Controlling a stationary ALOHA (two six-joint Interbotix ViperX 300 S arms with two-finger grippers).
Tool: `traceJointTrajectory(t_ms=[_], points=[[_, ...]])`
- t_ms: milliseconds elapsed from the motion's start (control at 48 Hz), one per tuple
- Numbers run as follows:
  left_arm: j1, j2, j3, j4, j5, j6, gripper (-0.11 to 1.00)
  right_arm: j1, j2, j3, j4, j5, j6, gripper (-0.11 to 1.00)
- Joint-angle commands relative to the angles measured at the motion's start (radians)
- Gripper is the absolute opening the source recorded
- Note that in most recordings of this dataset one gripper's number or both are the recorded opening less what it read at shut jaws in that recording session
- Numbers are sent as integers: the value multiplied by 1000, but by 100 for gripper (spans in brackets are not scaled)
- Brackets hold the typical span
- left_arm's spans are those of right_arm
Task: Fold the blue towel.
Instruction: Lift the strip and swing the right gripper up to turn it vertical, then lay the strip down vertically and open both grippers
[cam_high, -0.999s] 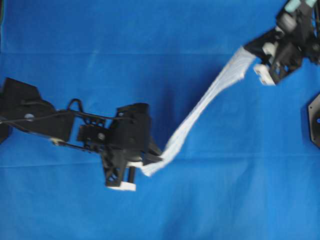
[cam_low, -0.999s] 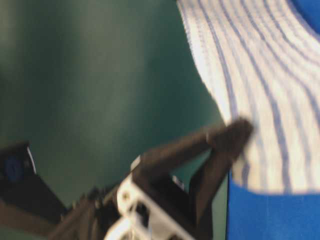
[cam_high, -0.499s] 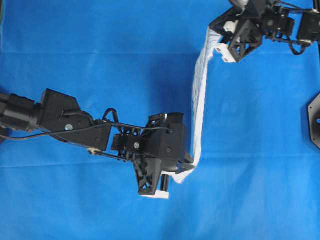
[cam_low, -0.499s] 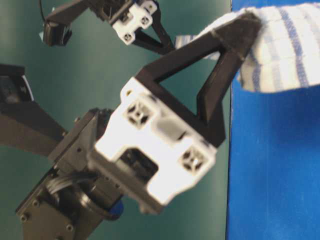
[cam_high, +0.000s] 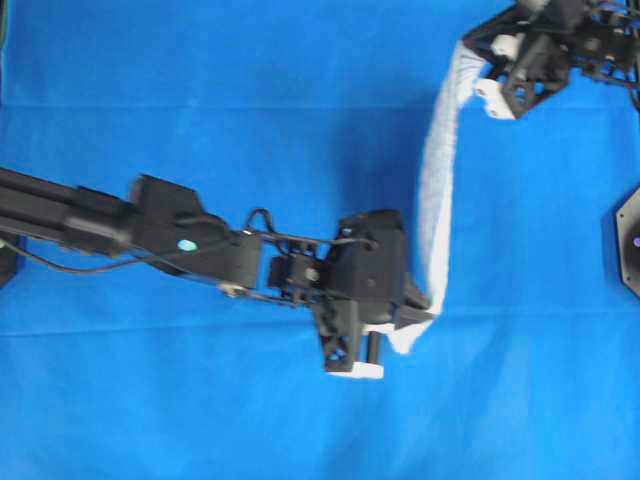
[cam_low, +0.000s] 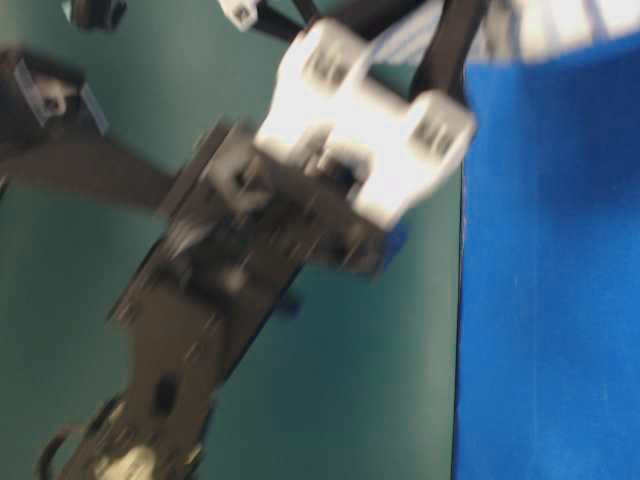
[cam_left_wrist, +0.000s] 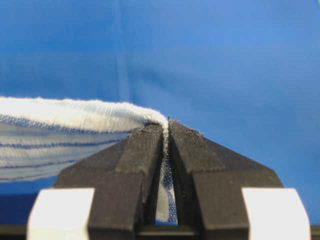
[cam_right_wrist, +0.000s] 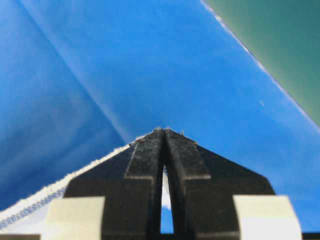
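The blue towel is hanging as a narrow (cam_high: 437, 170) piece, so next my left gripper pulls the towel's corner back and lays the towel out flat on the covering (cam_high: 378, 165) before folding.
The blue towel (cam_high: 436, 190), white with thin blue stripes, hangs in the air as a narrow band between my two grippers. My left gripper (cam_high: 425, 322) is shut on its lower corner near the middle of the table. In the left wrist view the towel (cam_left_wrist: 65, 135) runs off to the left from my left gripper (cam_left_wrist: 166, 126), with the cloth pinched between the jaws. My right gripper (cam_high: 470, 50) is shut on the upper corner at the far right. In the right wrist view the towel's hem (cam_right_wrist: 55, 192) trails left from my right gripper (cam_right_wrist: 164, 131).
The plain blue table covering (cam_high: 200, 120) spreads under everything. A black robot base (cam_high: 628, 240) sits at the right edge. In the table-level view the left arm's body (cam_low: 240, 250) fills the left half, blurred, beside the covering's edge (cam_low: 462, 300).
Both grippers have shifted, the left one to the right, with the towel still stretched between them. In the table-level view the left gripper has moved toward the top of the frame.
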Motion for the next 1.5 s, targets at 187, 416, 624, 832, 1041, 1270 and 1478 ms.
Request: traceJointTrajectory(t_ms=[187,416,624,832,1041,1270,1478], points=[[-15,163,-275,0,-25,17,3,-2,-124,40,-2,81,-2,1],[-28,186,-307,-3,5,-15,3,-2,25,-20,-5,34,-20,1],[-43,114,-216,-3,49,-115,3,-3,258,-156,-5,-28,-29,1],[-43,-5,-2,-3,20,-184,3,0,436,-295,-5,-64,-48,1],[-43,-77,179,-3,-44,-256,3,0,505,-362,-5,-78,-49,1],[-41,-98,236,-3,-66,-265,3,5,511,-360,-5,-83,-51,1],[-37,-97,235,-3,-67,-268,3,6,512,-359,-5,-97,-51,1]])
